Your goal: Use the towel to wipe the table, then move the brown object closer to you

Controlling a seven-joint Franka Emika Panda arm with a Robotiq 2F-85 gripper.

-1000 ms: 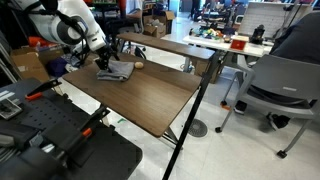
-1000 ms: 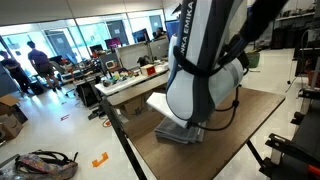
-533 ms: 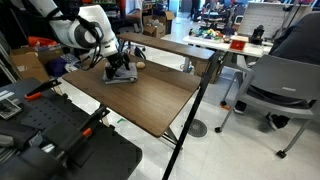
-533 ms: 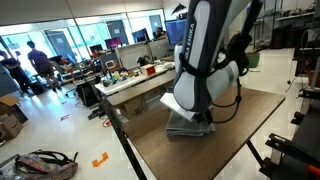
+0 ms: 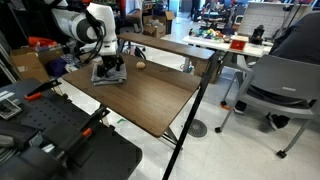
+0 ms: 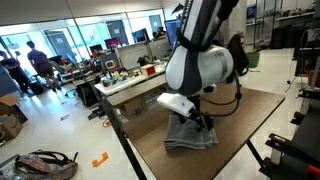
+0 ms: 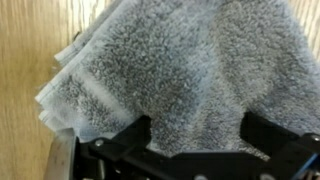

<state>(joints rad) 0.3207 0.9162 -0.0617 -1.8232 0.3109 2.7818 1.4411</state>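
Observation:
My gripper is pressing down the grey towel (image 5: 112, 74), which is close to the table edge. So it should keep pressing the towel down and wipe back across the open wood (image 5: 155, 96) toward the other end.
The grey towel (image 5: 107, 73) lies folded on the dark wood table (image 5: 150, 95), near its far left corner. My gripper (image 5: 110, 66) points down onto the towel, jaws spread wide. In the wrist view the towel (image 7: 170, 65) fills the picture and the two black fingers (image 7: 132, 135) stand far apart on it, so my gripper (image 7: 197, 125) is open with cloth beneath it, not pinched. The small brown object (image 5: 141, 65) sits just right of the towel. In an exterior view the towel (image 6: 190, 136) lies under the gripper (image 6: 201, 122), close to the table (image 6: 255, 110) edge.
A longer cluttered table (image 5: 185, 45) runs right behind. A grey office chair (image 5: 285, 85) stands at the right. Black equipment (image 5: 60, 140) fills the foreground left. In an exterior view, desks (image 6: 125, 80) and people lie beyond the table edge.
The arm has swung and turned over the towel, dragging it a little along the table; the cloth still looks folded. The jaws have stayed wide apart.

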